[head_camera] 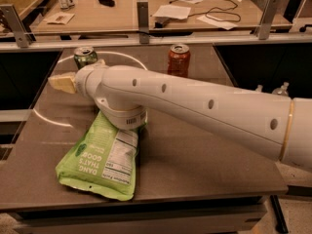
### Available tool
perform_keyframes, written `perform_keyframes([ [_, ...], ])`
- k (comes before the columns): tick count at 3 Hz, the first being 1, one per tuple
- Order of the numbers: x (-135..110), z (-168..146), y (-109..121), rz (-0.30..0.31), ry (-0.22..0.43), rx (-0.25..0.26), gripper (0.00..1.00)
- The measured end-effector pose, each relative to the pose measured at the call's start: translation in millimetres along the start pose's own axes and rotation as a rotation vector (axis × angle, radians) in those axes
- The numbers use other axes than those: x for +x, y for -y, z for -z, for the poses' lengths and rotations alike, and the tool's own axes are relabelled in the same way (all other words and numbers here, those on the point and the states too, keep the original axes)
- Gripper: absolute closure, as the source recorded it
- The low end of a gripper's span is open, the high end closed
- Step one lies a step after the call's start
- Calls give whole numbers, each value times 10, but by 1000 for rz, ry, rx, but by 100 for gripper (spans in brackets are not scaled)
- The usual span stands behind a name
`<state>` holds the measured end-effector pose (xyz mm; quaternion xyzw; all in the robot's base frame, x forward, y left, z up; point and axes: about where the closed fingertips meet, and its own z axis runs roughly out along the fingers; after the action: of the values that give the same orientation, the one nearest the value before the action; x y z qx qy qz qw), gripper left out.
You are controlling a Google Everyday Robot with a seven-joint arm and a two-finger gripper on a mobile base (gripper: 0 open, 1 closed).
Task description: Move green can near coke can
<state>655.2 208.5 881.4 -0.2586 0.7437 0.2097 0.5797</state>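
Next, my gripper needs to close its fingers on the green can's body before carrying the can, because they are still open and don't hold it yet.
The green can (85,56) stands upright at the back left of the brown table (204,160). The coke can (178,60) stands upright at the back middle, well apart to the green can's right. My gripper (62,83) is at the end of the big white arm (195,106), which reaches in from the right. It sits just in front of the green can and slightly to its left, a little lower in view. It holds nothing that I can see. The arm hides part of the table between the cans.
A large flat light-green snack bag (105,160) lies at the front left, partly under the arm's wrist. A white circle line (46,118) is marked on the table's left side. A railing (146,35) and a cluttered desk (122,9) lie behind.
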Motion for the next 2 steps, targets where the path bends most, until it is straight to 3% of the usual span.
perform_keyframes([
  [1, -15, -36, -3, 9, 14, -4, 40],
  [2, -46, -61, -7, 20, 27, -11, 42],
])
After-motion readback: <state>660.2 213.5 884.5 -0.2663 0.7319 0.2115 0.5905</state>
